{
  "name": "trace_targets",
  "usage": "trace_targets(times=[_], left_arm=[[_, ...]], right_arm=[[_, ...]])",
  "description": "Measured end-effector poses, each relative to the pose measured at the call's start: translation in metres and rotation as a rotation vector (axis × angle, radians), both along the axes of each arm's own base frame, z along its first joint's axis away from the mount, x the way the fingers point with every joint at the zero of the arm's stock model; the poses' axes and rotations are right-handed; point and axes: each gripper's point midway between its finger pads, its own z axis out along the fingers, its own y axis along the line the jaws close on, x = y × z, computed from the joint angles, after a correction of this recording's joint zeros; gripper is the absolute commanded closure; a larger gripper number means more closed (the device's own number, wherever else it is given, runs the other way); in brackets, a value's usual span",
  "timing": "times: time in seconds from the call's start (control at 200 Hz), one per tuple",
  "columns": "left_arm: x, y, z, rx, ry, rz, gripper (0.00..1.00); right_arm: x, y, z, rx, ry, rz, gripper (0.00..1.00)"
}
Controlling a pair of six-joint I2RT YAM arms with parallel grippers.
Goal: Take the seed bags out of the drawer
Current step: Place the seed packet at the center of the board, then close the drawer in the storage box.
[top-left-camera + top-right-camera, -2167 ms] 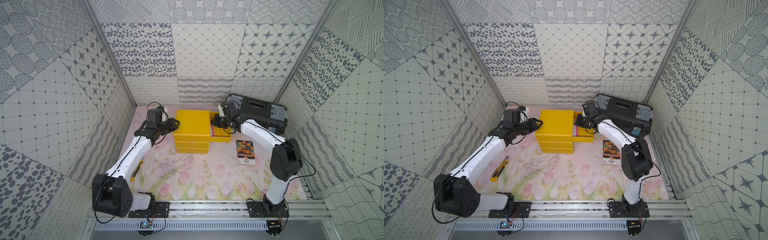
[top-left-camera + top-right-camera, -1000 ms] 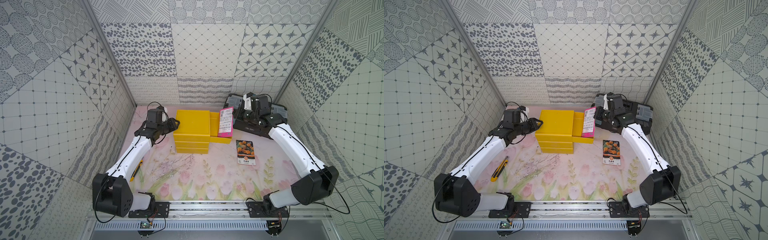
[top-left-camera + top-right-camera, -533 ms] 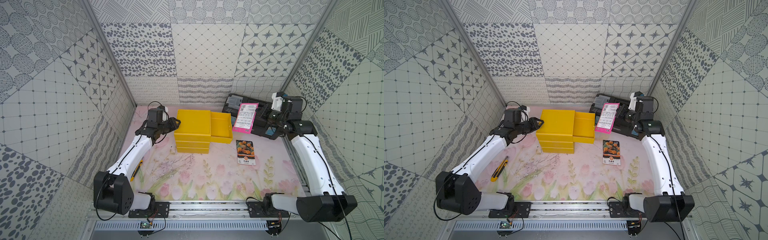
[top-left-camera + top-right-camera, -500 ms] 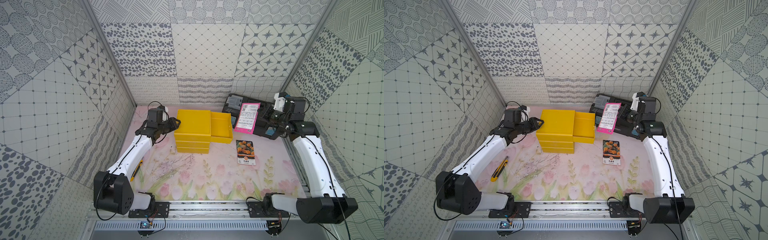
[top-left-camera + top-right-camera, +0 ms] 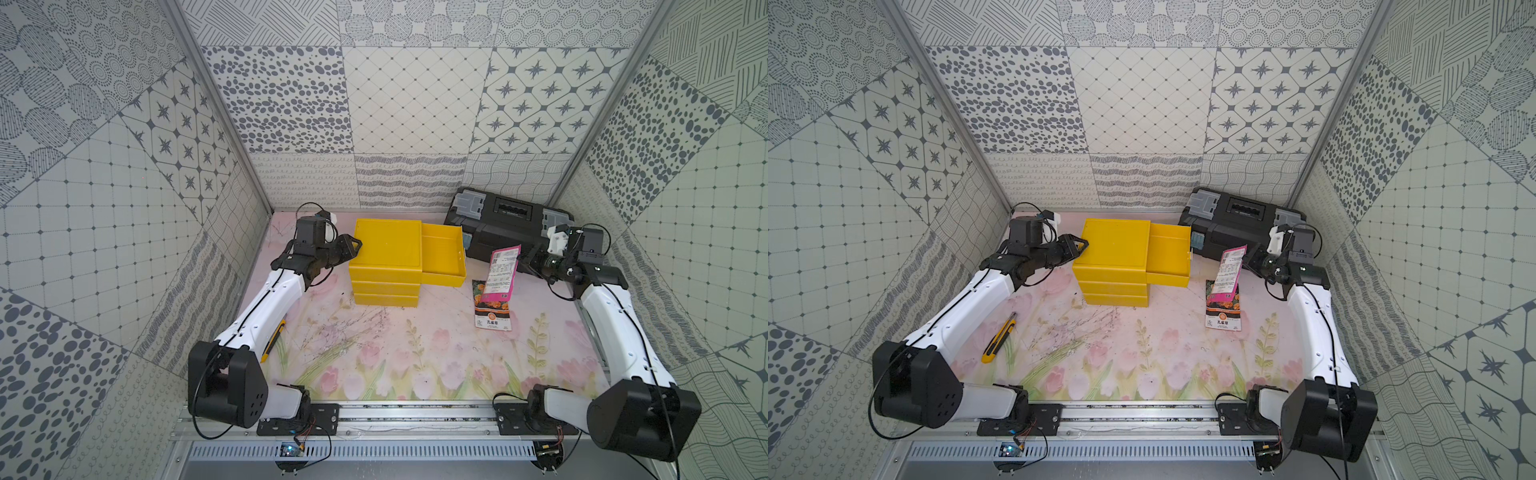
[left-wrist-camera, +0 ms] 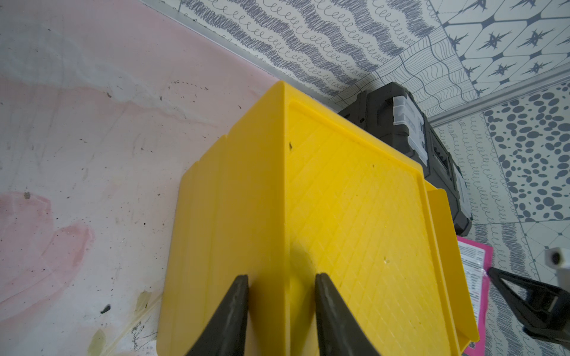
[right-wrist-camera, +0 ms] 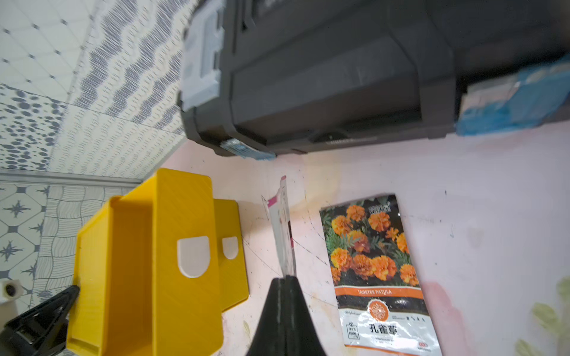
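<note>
I should keep lowering the magenta seed bag (image 5: 501,272) with my right gripper, as it hangs clear of the drawer over the orange-marigold seed bag (image 5: 492,315), and release it there.
A yellow cabinet (image 5: 386,243) stands at the back of the table, its top drawer (image 5: 442,279) pulled out to the right; no bag shows in the drawer. My left gripper (image 5: 353,245) (image 6: 281,276) straddles the cabinet's top left edge, jaws closed on it. My right gripper (image 5: 524,258) (image 7: 285,279) is shut on the top edge of a magenta seed bag (image 5: 503,274) (image 5: 1229,272), which hangs to the right of the drawer. Its lower end overlaps an orange-marigold seed bag (image 5: 492,313) (image 7: 376,262) lying flat on the mat.
A black toolbox (image 5: 507,224) sits at the back right, close behind my right gripper. A yellow utility knife (image 5: 998,338) lies at the left by my left arm. Sprigs are printed on the mat in front of the cabinet.
My right gripper lifted the magenta bag out of the drawer, carried it right and brought it over the marigold bag. The left arm has stayed on the cabinet.
</note>
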Motion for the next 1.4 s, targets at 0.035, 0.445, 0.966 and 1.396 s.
trace_targets(times=[0.035, 0.445, 0.966, 1.396], left_arm=[[0.0, 0.0, 0.0, 0.0, -0.001, 0.0, 0.63], [-0.001, 0.0, 0.001, -0.002, -0.011, 0.0, 0.63], [-0.001, 0.0, -0.001, -0.01, -0.024, 0.002, 0.58], [-0.006, 0.0, -0.001, -0.022, -0.013, 0.007, 0.56]], right_arm=[[-0.001, 0.001, -0.016, 0.01, 0.035, 0.004, 1.0], [-0.002, -0.007, -0.108, -0.044, 0.235, 0.024, 1.0], [0.003, -0.023, -0.121, -0.338, 0.279, 0.0, 0.61], [0.02, 0.059, -0.063, -0.132, 0.063, 0.141, 0.49]])
